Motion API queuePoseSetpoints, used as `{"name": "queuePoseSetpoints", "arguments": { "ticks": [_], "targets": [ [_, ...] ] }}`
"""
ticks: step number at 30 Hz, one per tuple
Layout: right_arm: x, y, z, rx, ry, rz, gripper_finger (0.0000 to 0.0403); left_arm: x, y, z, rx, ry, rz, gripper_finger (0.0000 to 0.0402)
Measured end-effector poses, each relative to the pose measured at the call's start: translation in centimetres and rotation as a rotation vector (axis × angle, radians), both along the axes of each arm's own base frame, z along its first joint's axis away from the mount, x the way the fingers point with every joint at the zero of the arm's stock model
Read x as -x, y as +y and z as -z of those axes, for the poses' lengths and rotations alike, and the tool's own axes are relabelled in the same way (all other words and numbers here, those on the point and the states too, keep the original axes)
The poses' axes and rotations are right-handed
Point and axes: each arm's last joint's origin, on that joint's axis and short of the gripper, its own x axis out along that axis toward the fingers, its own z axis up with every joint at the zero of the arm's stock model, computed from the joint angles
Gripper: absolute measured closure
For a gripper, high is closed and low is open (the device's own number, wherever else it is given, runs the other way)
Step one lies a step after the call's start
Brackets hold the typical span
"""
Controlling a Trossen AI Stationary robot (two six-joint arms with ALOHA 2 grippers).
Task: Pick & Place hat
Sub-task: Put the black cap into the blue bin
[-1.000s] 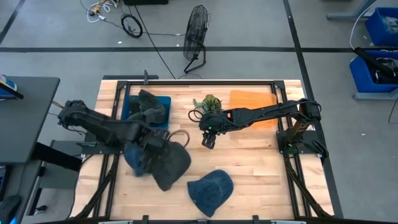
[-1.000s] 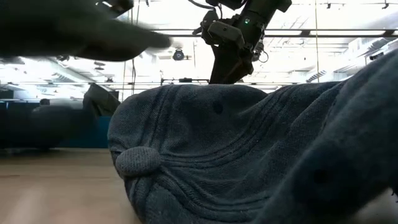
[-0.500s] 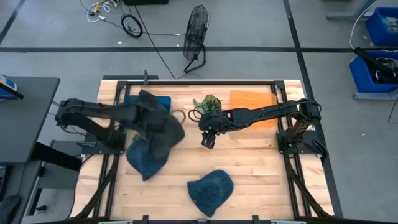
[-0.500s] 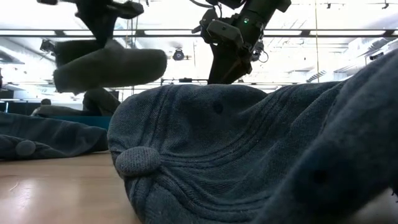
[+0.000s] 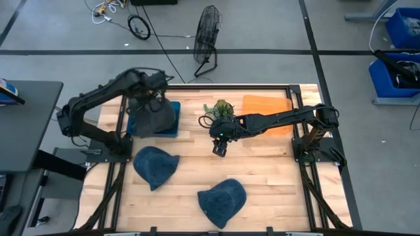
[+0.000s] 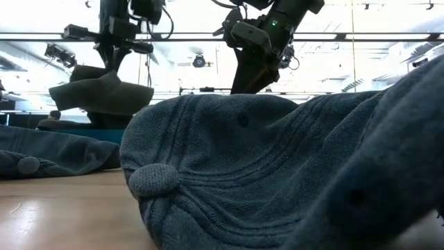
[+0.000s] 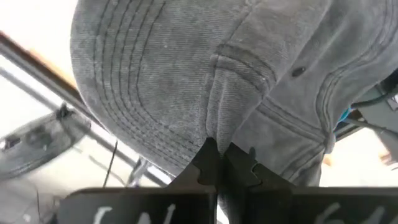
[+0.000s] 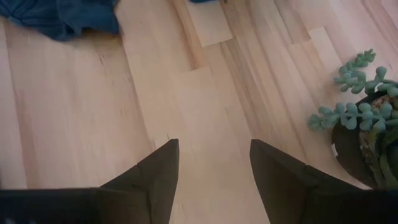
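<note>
The grey hat is hanging freely over the blue tray, so the robot's left gripper should go on lowering the hat until it lies in the tray, and then let go.
A grey hat hangs from my left gripper above the blue tray at the table's far left; the gripper is shut on it. In the low view the grey hat floats above the tray, where another dark hat seems to lie. Two blue hats rest on the table: one near the left side, one by the near edge. My right gripper waits open over bare wood mid-table. My left gripper pinches between its two fingers a raised fold of the grey hat's cloth, where the stitched brim meets the crown. The fingers come from above, pointing down. The hat hangs below them, lifted clear of tray and table.
A small potted plant and an orange cloth sit at the far side, beside the right arm. The blue hat by the near edge fills the low view. Bare wood lies between the two blue hats and under my right gripper.
My left gripper has carried the grey hat up from the table's near-left part toward the far edge, and now holds it over the blue tray. The blue hat that lay under it has stayed on the table and now shows in full.
</note>
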Motion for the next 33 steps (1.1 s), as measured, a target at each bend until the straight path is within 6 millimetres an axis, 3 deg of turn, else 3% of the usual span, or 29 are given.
{"name": "queuePoseSetpoints", "arguments": {
  "ticks": [7, 11, 15, 23, 29, 33],
  "targets": [
    [-0.1, 0.1, -0.1, 0.001, -0.018, -0.004, 0.0199, 0.2, 3.8, 2.5, 0.131, 0.057, -0.063, 0.0399],
    [-0.1, 0.1, -0.1, -0.001, -0.019, -0.002, 0.0199, -0.3, 5.2, 5.4, 0.217, 0.148, -0.097, 0.0399],
    [-0.1, 0.1, -0.1, 0.0, -0.018, -0.002, 0.0199, -1.0, 5.8, 6.5, 0.187, 0.201, -0.157, 0.0393],
    [-0.2, 0.1, -0.2, 0.01, -0.027, -0.018, 0.0199, -2.1, 5.3, 6.8, 0.166, 0.13, -0.294, 0.0386],
    [-0.3, 0.1, -0.2, 0.011, -0.03, -0.02, 0.0199, -2.6, 5.8, 6.8, 0.11, 0.004, -0.582, 0.0384],
    [-0.3, 0.1, -0.2, 0.012, -0.03, -0.021, 0.0199, -2.8, 5.9, 6.9, 0.096, -0.028, -0.624, 0.0384]
  ]
}}
